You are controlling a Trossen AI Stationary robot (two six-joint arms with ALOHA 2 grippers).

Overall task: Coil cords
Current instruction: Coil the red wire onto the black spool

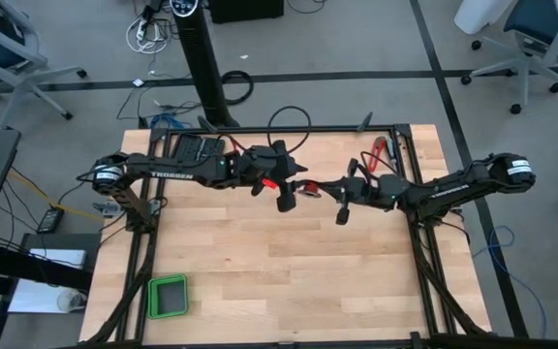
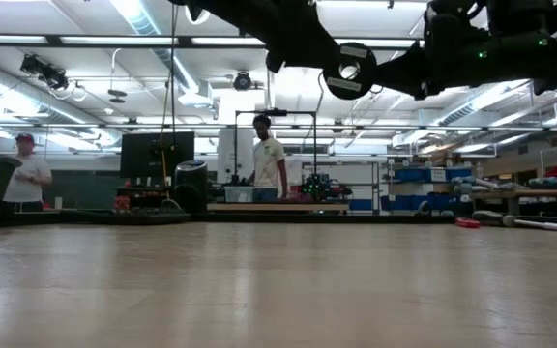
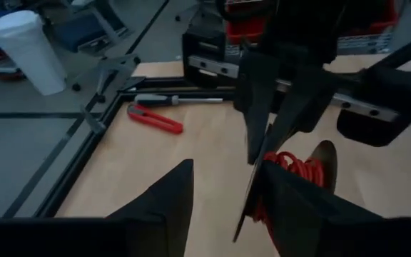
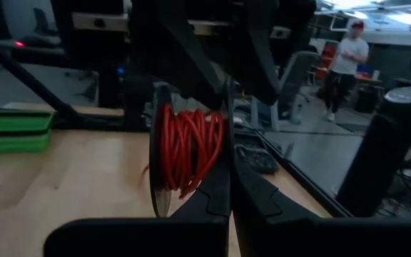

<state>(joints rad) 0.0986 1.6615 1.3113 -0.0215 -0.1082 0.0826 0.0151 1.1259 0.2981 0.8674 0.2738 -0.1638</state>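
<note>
I am pinching the spool's edge (image 4: 228, 125) with my right gripper while a red piece of cord hangs loose, so my left gripper should hold the spool before my right gripper takes that cord.
The red cord (image 4: 188, 146) is wound on a small dark spool (image 3: 325, 158), held well above the table's middle. In the high view it shows as a red spot (image 1: 308, 190) between the two arms. My right gripper (image 4: 228, 187) comes from the table's right and is shut on the spool. My left gripper (image 3: 227, 175) comes from the left and stands open. One of its fingers (image 3: 298, 210) is right beside the spool; I cannot tell whether it touches. A short red strand (image 4: 146, 171) sticks out of the coil. My right gripper pinches the rim of one thin flange (image 4: 225, 153) of the spool between its two shut fingers, reaching in about level from the table's right. The spool stands on edge, its flanges upright, lifted clear of the table with the red coil beside the fingers.
A red-handled hand tool (image 1: 378, 150) and a long thin tool (image 3: 177, 100) lie at the table's far right. A green tray (image 1: 168, 296) sits at the near left corner. Black frame rails (image 1: 424, 252) run along the table's sides. People (image 2: 269, 155) stand in the room beyond.
</note>
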